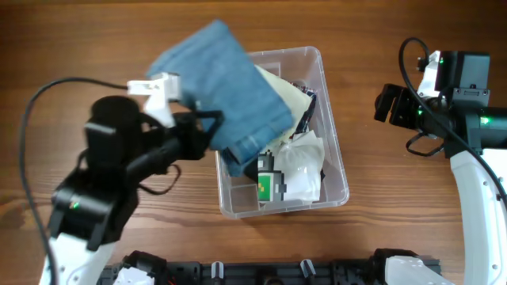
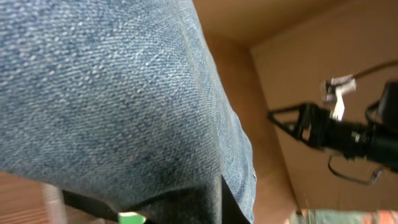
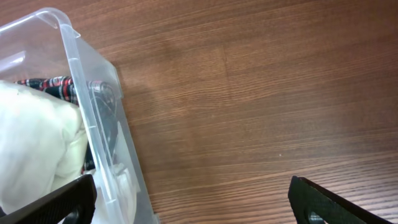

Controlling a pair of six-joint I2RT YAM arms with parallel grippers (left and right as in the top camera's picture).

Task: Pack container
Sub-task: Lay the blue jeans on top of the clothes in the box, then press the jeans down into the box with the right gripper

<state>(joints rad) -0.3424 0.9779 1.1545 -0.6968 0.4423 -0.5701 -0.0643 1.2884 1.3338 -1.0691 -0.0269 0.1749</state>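
Observation:
The blue jeans (image 1: 230, 91) are hanging folded above the container's rim. My left gripper keeps moving them inward until they are over the white garment (image 1: 303, 165), and then lets go.
The clear plastic container (image 1: 337, 162) stands in the middle of the table and holds several folded garments: a cream one, a white one (image 1: 301, 162) and a dark plaid one. My left gripper (image 1: 207, 127) is shut on folded blue denim jeans (image 1: 218, 79) and holds them lifted over the container's left rim. The jeans fill about the left half of the left wrist view (image 2: 118, 93). My right gripper (image 1: 388, 103) is open and empty, to the right of the container. Its wrist view shows the container's corner (image 3: 81, 74) with white and plaid cloth inside.
Bare wooden table (image 1: 380, 229) lies right of the container. The right arm's forearm and cable (image 1: 463, 119) stand at the right edge. A dark rail (image 1: 269, 273) runs along the front edge.

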